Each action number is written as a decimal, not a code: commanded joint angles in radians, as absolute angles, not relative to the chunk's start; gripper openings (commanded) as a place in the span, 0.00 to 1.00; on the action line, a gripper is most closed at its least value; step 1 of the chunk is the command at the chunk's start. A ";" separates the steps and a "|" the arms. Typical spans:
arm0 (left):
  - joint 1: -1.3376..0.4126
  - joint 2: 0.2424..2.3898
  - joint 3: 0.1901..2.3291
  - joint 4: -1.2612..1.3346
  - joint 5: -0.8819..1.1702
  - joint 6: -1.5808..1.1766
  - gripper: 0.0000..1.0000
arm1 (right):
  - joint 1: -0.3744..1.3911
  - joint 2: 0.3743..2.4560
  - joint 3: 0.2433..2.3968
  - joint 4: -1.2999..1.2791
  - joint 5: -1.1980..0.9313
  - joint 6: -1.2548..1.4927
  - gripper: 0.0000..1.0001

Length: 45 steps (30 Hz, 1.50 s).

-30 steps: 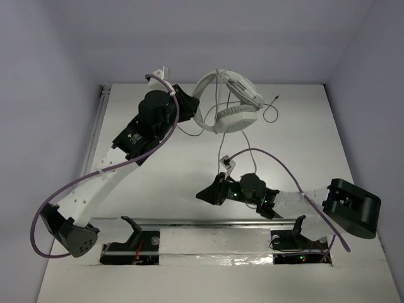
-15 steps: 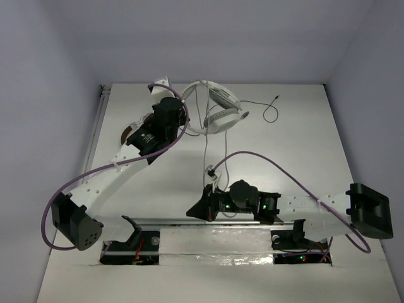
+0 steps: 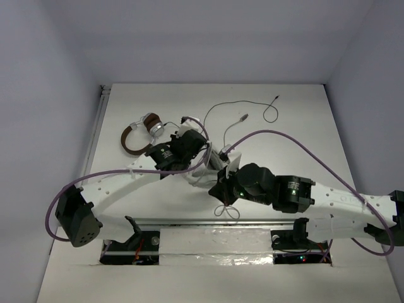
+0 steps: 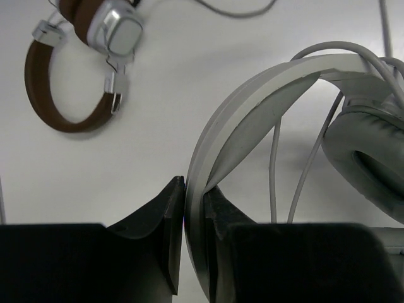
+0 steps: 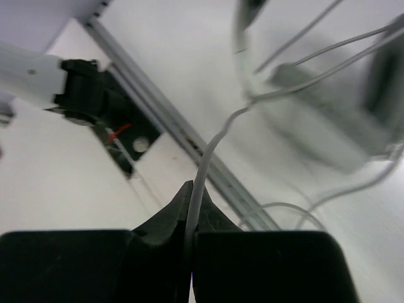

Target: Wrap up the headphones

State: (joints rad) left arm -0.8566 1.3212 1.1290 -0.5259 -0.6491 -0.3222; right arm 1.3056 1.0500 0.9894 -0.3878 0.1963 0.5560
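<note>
The grey cable curves around the headband (image 5: 252,98) that the robot's left gripper holds, so the right gripper should keep pulling the cable until it is past the ear cup (image 3: 217,160), then let go.
The white headphones (image 3: 201,178) hang mid-table, mostly hidden between my two arms. In the left wrist view my left gripper (image 4: 194,208) is shut on their broad headband (image 4: 265,95). An oval ear cup (image 4: 366,151) sits at the right, and cable strands cross below the band. My left gripper (image 3: 192,158) is over the table's middle. My right gripper (image 5: 192,208) is shut on the thin grey cable (image 5: 211,148), which runs up to the blurred headphones (image 5: 328,120). In the top view my right gripper (image 3: 221,189) is just right of the headphones. Loose cable (image 3: 218,108) trails toward the far side.
Smaller brown-cupped headphones (image 3: 142,129) lie left of my left gripper and also show in the left wrist view (image 4: 76,63). The cable's plug end (image 3: 278,98) lies near the far edge, right of the middle. Small cable loops (image 3: 227,211) lie by the metal rail (image 3: 189,222) at the near edge.
The right gripper has risen, and the left has come down and toward the middle, bringing the white headphones and the cable with it. The brown headphones, earlier hidden under the left arm, now show.
</note>
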 commanded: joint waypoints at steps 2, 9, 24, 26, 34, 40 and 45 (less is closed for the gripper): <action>-0.899 1.229 1.106 -0.598 -0.576 -0.301 0.00 | 1.263 1.063 1.094 -0.610 0.357 0.439 0.00; -0.908 1.115 1.036 -0.600 -0.433 -0.253 0.00 | 1.200 1.074 1.155 -0.704 0.505 0.387 0.00; -0.927 1.063 1.077 -0.571 -0.129 -0.167 0.00 | 1.079 1.134 1.175 -0.646 0.784 0.360 0.21; -0.927 1.051 1.095 -0.572 -0.114 -0.172 0.00 | 1.054 1.135 1.138 -0.620 0.767 0.364 0.23; -0.927 1.043 1.192 -0.585 -0.135 -0.209 0.00 | 0.902 1.069 0.991 -0.434 0.586 0.434 0.25; -0.914 1.039 1.236 -0.557 -0.063 -0.222 0.00 | 0.810 0.984 0.838 -0.237 0.358 0.477 0.27; -0.888 1.039 1.262 -0.523 0.029 -0.235 0.00 | 0.663 0.911 0.715 -0.022 0.103 0.502 0.31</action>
State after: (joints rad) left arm -0.9012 1.0813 1.1870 -0.6170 -0.0750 -0.1917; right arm 0.7208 0.9451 0.7555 -0.2470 0.2867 0.4694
